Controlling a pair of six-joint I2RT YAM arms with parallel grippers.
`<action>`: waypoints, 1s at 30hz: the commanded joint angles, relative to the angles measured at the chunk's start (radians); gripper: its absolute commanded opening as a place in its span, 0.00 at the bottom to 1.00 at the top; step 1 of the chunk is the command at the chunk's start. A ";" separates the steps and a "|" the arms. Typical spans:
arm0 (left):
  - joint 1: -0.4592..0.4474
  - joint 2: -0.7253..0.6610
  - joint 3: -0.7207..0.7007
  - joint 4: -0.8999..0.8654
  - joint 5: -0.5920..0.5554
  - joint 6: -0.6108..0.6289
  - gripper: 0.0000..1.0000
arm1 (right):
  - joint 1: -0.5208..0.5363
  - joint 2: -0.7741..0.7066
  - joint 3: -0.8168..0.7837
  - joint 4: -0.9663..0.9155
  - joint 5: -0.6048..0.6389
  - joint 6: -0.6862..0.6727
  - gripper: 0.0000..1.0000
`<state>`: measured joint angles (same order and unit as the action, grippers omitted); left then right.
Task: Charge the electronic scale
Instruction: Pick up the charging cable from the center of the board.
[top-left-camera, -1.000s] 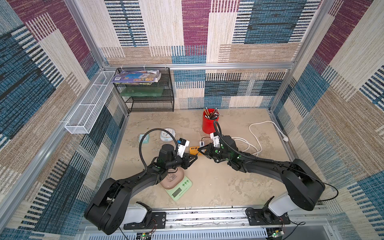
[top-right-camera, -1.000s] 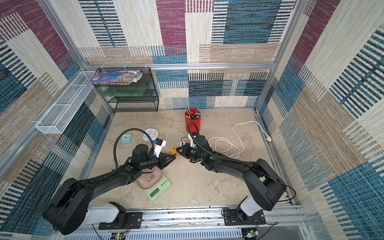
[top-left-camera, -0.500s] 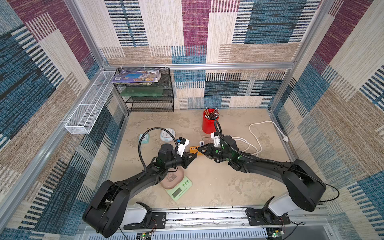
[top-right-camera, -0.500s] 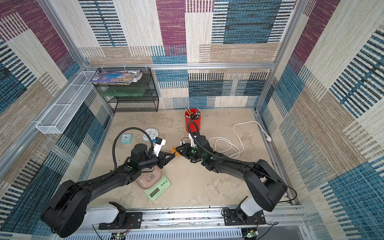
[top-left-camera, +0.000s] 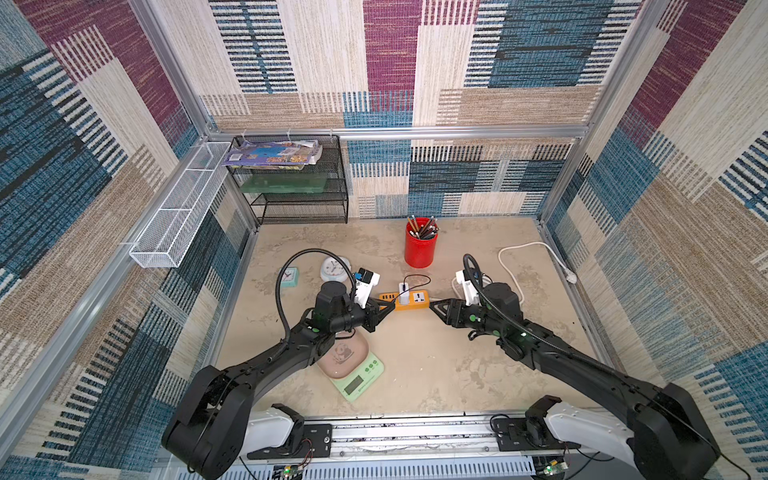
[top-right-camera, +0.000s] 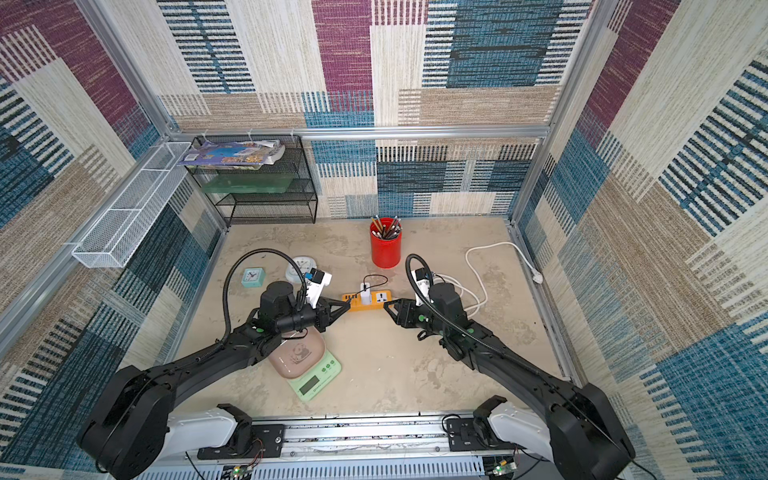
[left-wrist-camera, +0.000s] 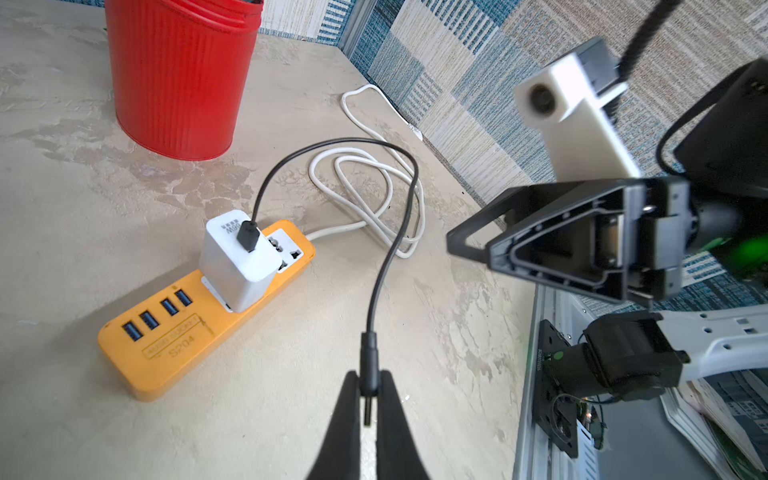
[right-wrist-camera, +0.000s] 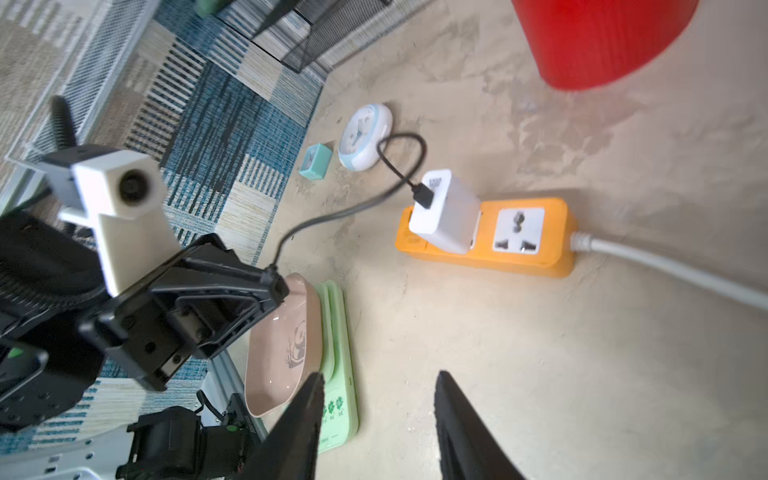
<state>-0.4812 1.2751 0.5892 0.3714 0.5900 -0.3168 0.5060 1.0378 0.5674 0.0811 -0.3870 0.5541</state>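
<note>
The plug's metal tip (left-wrist-camera: 368, 411) points back into the fingers of my left gripper, so next my right gripper comes around and grabs the plug by its cable end (left-wrist-camera: 368, 344).
The electronic scale (top-left-camera: 362, 380), mint green under a pink panda bowl, lies near the front, partly beneath my left arm; it also shows in the right wrist view (right-wrist-camera: 338, 332). My left gripper (left-wrist-camera: 368, 376) is shut on the free plug of a black charging cable (left-wrist-camera: 392, 245), well above the table in front of the orange power strip (top-left-camera: 409, 302). The cable's other end sits in a white charger (left-wrist-camera: 237, 266) plugged into that strip. My right gripper (right-wrist-camera: 378, 376) is open and holds nothing, right of the strip (top-left-camera: 434, 306).
A red pencil cup (top-left-camera: 420, 249) stands behind the strip. A round white clock (top-left-camera: 335, 268) and a teal square clock (top-left-camera: 289, 277) lie at the left. Loops of white cord (top-left-camera: 525, 257) lie at the right. A black wire shelf (top-left-camera: 299, 191) fills the back left corner.
My left gripper has shut on the cable plug. My right gripper has opened, let the plug go and drawn back to the right, away from the power strip.
</note>
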 joint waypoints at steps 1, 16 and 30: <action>0.004 -0.007 0.028 -0.058 0.051 0.061 0.09 | -0.035 -0.069 0.022 0.006 -0.072 -0.254 0.50; 0.034 -0.046 0.166 -0.314 0.191 0.340 0.08 | -0.069 0.151 0.359 -0.154 -0.506 -0.861 0.55; 0.042 0.007 0.254 -0.399 0.233 0.447 0.08 | -0.008 0.502 0.667 -0.452 -0.587 -1.209 0.50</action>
<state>-0.4404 1.2758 0.8307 -0.0139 0.7929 0.0948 0.4877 1.5181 1.2129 -0.3058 -0.9356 -0.5507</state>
